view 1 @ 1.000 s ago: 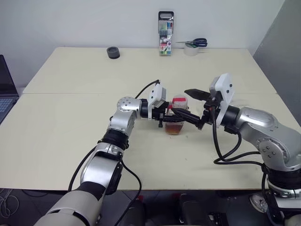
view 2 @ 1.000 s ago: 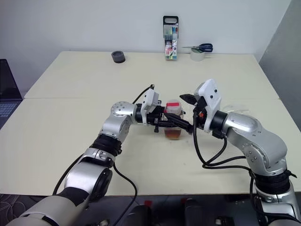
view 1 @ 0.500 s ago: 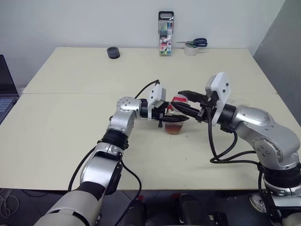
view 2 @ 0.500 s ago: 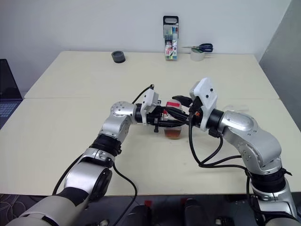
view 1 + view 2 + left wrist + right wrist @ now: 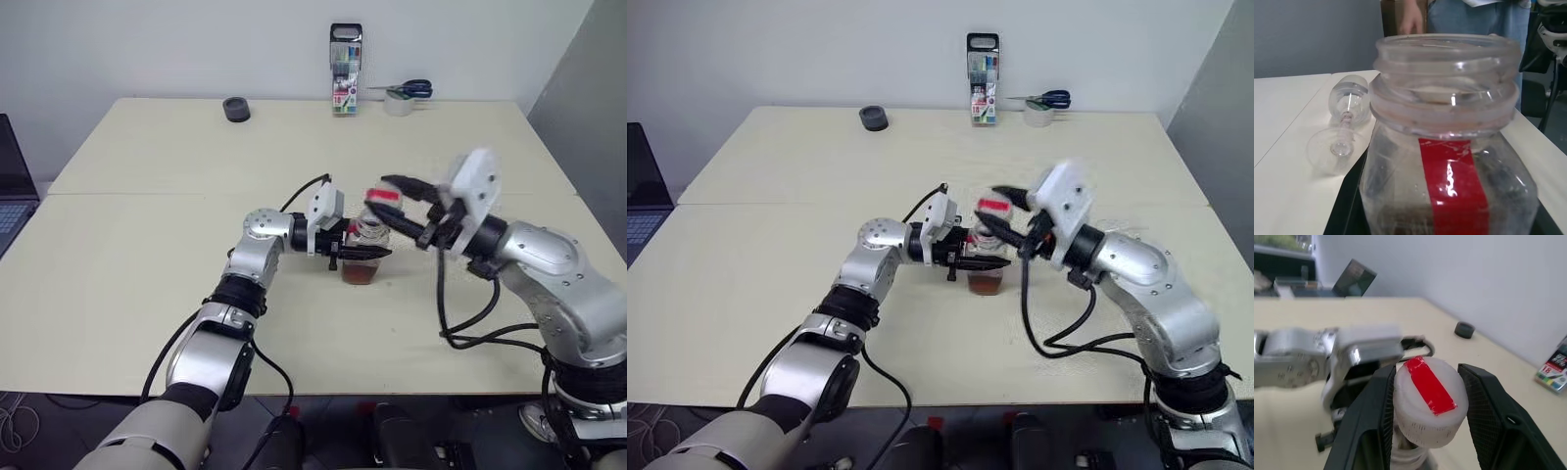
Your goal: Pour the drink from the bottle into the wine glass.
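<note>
The robot's right gripper has the white cap clear of the bottle's neck [image 5: 372, 232], so it should keep carrying the cap away and let it go at the empty tabletop nearer me [image 5: 460, 297].
The bottle [image 5: 367, 252] stands upright at the middle of the table, its wide neck uncapped, with the reddish-brown drink [image 5: 361, 272] low inside. My left gripper [image 5: 356, 255] reaches in from the left and is shut on the bottle's body [image 5: 1449, 161]. A little above the neck, my right gripper [image 5: 389, 203] is shut on the white cap with a red tape strip [image 5: 1427, 394]. The wine glass [image 5: 1344, 122] lies on its side on the table beyond the bottle, seen in the left wrist view.
At the table's far edge stand a marker pack [image 5: 345, 70], a tape roll with scissors on it [image 5: 399, 99] and a small black round object [image 5: 235, 109]. A laptop [image 5: 12, 191] is off the left side. A person [image 5: 1464, 17] stands past the table.
My right gripper closed on the bottle's cap and rose with it, so the cap is off the neck. The left gripper and bottle stayed put.
</note>
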`<state>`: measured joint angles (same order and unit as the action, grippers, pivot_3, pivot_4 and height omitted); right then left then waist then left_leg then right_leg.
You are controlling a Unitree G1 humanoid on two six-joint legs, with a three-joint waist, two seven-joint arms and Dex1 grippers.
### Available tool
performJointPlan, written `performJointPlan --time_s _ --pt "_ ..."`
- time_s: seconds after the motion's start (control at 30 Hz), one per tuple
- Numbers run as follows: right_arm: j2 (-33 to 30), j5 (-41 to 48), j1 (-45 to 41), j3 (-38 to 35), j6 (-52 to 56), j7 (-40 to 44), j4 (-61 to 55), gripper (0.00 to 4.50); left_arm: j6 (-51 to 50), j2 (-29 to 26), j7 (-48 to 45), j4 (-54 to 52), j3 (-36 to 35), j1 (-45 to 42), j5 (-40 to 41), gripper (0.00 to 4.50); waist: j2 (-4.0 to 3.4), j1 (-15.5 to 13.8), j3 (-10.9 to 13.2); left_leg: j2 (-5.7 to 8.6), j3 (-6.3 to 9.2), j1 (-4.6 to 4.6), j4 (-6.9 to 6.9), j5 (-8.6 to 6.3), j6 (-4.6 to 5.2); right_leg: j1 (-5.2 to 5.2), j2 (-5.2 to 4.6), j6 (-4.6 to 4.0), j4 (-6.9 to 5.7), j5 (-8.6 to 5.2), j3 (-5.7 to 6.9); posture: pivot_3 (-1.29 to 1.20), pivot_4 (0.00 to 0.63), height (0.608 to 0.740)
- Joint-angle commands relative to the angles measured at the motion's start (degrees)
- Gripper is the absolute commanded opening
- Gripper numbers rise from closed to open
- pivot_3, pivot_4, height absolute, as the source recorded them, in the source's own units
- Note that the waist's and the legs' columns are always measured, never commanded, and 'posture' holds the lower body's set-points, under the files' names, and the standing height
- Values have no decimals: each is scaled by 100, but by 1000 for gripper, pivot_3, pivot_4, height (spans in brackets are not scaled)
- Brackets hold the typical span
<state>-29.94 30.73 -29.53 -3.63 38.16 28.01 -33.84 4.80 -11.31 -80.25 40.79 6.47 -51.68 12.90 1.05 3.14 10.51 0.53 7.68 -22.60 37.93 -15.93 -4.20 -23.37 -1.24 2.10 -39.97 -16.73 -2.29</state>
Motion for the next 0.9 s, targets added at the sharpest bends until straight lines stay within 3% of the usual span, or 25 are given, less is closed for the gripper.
performJointPlan --time_s 0.03,0.23,0.43,0.7,0.9 --pt "-58 295 399 -741 150 -261 -308 1708 -108 -78 122 -359 -133 23 154 1654 0 -5 0 0 0 0 0 0 0 0 0 0 0 0 0 0 150 740" --pt "-65 -188 2286 -1049 43 -663 -542 1708 -395 -295 382 -704 -278 173 265 1654 0 -22 0 1 -5 0 -2 -1 1 3 0 0 1 0 -7 0 150 740" --pt "505 -1182 3243 -676 -671 -1317 240 1708 -655 -497 567 -1063 -369 332 353 1654 -2 4 -1 -5 -8 15 -2 -1 1 11 9 1 -5 0 -10 0 150 740" --pt "869 -1304 3329 -639 -645 -1315 1126 4425 -713 -648 916 -1177 -459 318 389 1654 -5 3 -3 -5 -11 20 -3 0 1 13 9 1 -5 -1 -13 0 150 740" --pt "511 -1123 3423 -757 -9 -1031 1017 4500 -664 -852 1448 -1098 -642 247 275 1654 -5 -3 -3 -5 -8 21 -3 -1 1 16 9 1 -3 -1 -10 0 150 740"
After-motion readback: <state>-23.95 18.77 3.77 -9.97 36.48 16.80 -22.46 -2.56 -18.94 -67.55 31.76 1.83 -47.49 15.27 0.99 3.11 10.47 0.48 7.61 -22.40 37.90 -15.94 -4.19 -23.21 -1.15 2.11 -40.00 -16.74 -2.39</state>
